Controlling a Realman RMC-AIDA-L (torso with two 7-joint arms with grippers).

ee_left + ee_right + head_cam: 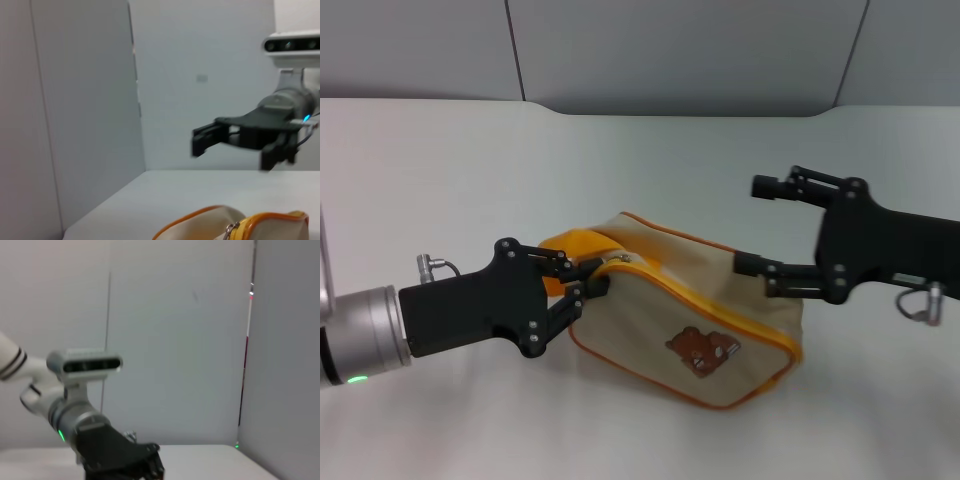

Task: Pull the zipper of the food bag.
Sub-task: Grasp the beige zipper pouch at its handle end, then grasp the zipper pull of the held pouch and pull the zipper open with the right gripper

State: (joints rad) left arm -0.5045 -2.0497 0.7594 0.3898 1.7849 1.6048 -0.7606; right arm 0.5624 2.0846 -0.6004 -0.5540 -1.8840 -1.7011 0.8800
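The food bag's end [608, 270] is pinched in my left gripper beside the silver pull, so my left gripper should keep the bag still while my right gripper reaches for the pull [623, 258].
The food bag [700, 300], beige with orange piping and a brown bear patch, lies on the white table [440, 160]. Its zipper [619, 258] sits at the bag's left end, and the silver pull also shows in the left wrist view [231, 231]. My left gripper [596, 278] is at that end, fingers drawn together on the bag beside the pull, with the orange strap handle [570, 243] just behind it. My right gripper [752, 225] is wide open at the bag's right end, its lower finger [760, 268] in the air above the bag.
Grey wall panels [680, 50] stand behind the table's far edge. Bare tabletop lies in front of and behind the bag. The robot's right wrist camera [292, 45] shows in the left wrist view.
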